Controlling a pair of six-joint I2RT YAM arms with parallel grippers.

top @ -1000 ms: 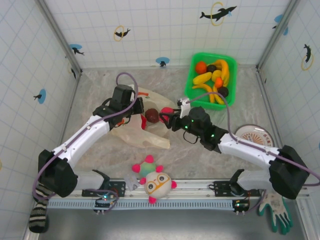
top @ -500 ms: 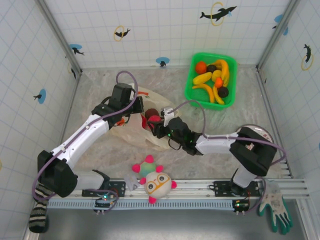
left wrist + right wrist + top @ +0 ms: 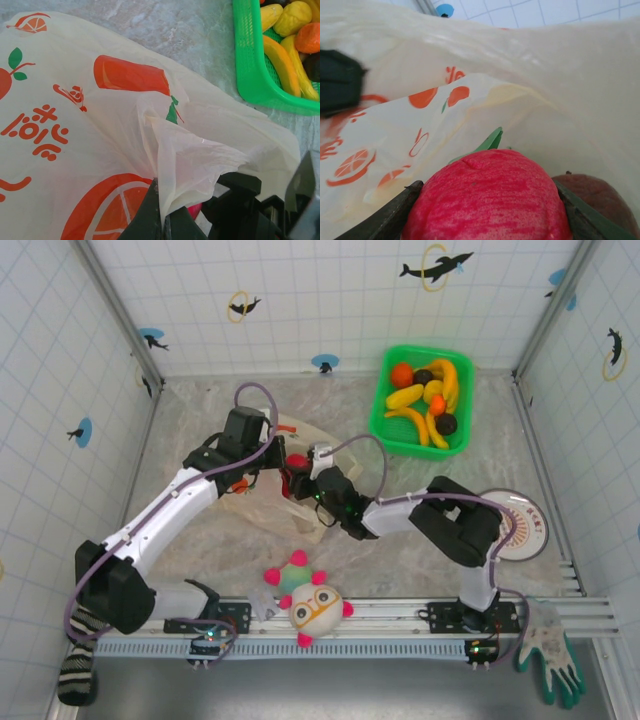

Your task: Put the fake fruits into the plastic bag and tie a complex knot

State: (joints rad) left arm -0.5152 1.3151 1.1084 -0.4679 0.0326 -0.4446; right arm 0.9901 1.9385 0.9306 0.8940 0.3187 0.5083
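I keep moving my right gripper toward the reddish-brown fruit (image 3: 596,199) and let go of the red fruit beside it, as the red fruit is inside the bag's raised rim (image 3: 520,35).
The pale-yellow plastic bag (image 3: 262,502) with orange fruit prints lies left of the table's middle. My left gripper (image 3: 276,462) is shut on the bag's rim (image 3: 172,170), with its fingers (image 3: 150,215) pinching the thin film and holding the mouth up. My right gripper (image 3: 300,478) reaches into that mouth, shut on a red fake fruit (image 3: 487,197) with a green leaf (image 3: 489,141). The bag's inner wall (image 3: 550,85) surrounds it. A dark reddish-brown fruit (image 3: 602,195) lies inside the bag just to its right. No knot is in view.
A green basket (image 3: 383,390) at the back right holds yellow bananas (image 3: 412,396), an orange and dark purple fruits. The white plush ball (image 3: 313,606) sits near the front rail. A patterned plate (image 3: 528,528) lies at the right, and a glove (image 3: 556,658) at the front right.
My right gripper has carried the red fruit leftward from beside the bag into its open mouth. The left gripper has kept its hold on the rim.
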